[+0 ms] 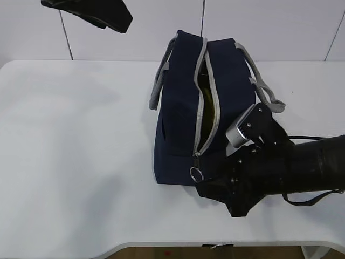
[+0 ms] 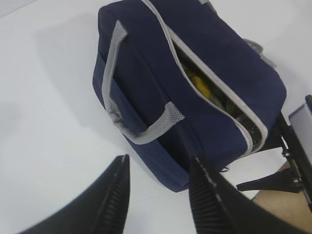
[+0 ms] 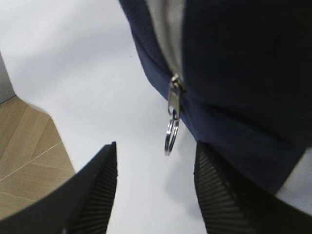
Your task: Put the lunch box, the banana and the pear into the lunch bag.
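I expect the slot [image 1: 206, 108] to zip all the way shut when I pull toward the slot's far end, because the grey zipper edges part [image 1: 200, 144] past the metal zipper pull.
The navy lunch bag [image 1: 183, 108] stands mid-table with grey loop handles, its top zipper partly open. Something yellow [image 2: 200, 84] shows through the slot; I cannot tell whether it is the banana or the pear. The lunch box is hidden. My right gripper [image 1: 205, 188] is open at the bag's near end, low over the table. In the right wrist view, the right gripper [image 3: 156, 151] has its jaws spread just below the zipper's metal pull ring [image 3: 171, 134], not touching it. My left gripper [image 1: 108, 16] is raised at the far left. In the left wrist view, the left gripper [image 2: 158, 170] is open and empty above the bag [image 2: 146, 83].
The white table [image 1: 70, 151] extends to the left of the bag. Its front edge is close to my right gripper, with wood floor [image 3: 29, 146] beyond it. A white panelled wall [image 1: 269, 27] stands behind the table.
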Robot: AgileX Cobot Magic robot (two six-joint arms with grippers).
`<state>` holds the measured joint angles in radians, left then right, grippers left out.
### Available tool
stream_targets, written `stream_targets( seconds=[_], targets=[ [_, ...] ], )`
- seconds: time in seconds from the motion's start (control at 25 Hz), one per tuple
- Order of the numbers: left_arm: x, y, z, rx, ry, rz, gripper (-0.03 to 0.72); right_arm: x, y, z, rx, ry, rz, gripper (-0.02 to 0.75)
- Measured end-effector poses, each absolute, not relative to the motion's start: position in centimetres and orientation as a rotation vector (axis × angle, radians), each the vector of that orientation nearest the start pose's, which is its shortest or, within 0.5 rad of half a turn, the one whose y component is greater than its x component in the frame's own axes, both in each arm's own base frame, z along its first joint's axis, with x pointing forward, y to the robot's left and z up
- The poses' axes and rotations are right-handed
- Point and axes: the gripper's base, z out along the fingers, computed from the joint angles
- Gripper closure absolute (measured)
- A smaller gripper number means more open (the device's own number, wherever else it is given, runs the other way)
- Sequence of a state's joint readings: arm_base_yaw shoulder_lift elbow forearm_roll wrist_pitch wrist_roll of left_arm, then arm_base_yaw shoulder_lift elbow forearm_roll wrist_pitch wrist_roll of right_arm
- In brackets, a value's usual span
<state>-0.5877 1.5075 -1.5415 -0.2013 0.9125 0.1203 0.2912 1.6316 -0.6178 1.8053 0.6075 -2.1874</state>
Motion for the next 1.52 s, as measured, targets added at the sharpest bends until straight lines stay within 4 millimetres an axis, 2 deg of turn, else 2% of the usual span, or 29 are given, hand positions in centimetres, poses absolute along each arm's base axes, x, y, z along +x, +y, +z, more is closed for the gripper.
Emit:
stream_targets(
  seconds=[0.24, 0.36, 0.68, 0.84, 1.12, 1.52],
  targets=[
    [26.7, -19.5, 39.6, 0.764, 2.265, -0.469, 0.379, 25.9, 13.1, 15.3, -0.966, 2.079, 0.678, 0.330],
    [26.7, -19.5, 39.6, 0.763, 2.263, -0.469, 0.379, 26.5, 13.3, 14.9, -0.968, 2.083, 0.681, 0.372],
    [26.7, -19.5, 39.6, 0.763, 2.263, -0.469, 0.379, 27.1, 13.6, 14.9, -0.980, 2.061, 0.700, 0.566],
    [26.7, -19.5, 39.6, 0.763, 2.263, -0.469, 0.379, 27.1, 13.6, 14.9, -0.987, 2.056, 0.696, 0.722],
    [26.7, -19.5, 39.6, 0.763, 2.263, -0.469, 0.379, 27.0, 13.6, 15.2, -0.999, 2.045, 0.691, 0.731],
    [26.7, -19.5, 39.6, 0.763, 2.262, -0.469, 0.379, 25.9, 12.8, 18.6, -1.035, 2.040, 0.597, 0.731]
  ],
)
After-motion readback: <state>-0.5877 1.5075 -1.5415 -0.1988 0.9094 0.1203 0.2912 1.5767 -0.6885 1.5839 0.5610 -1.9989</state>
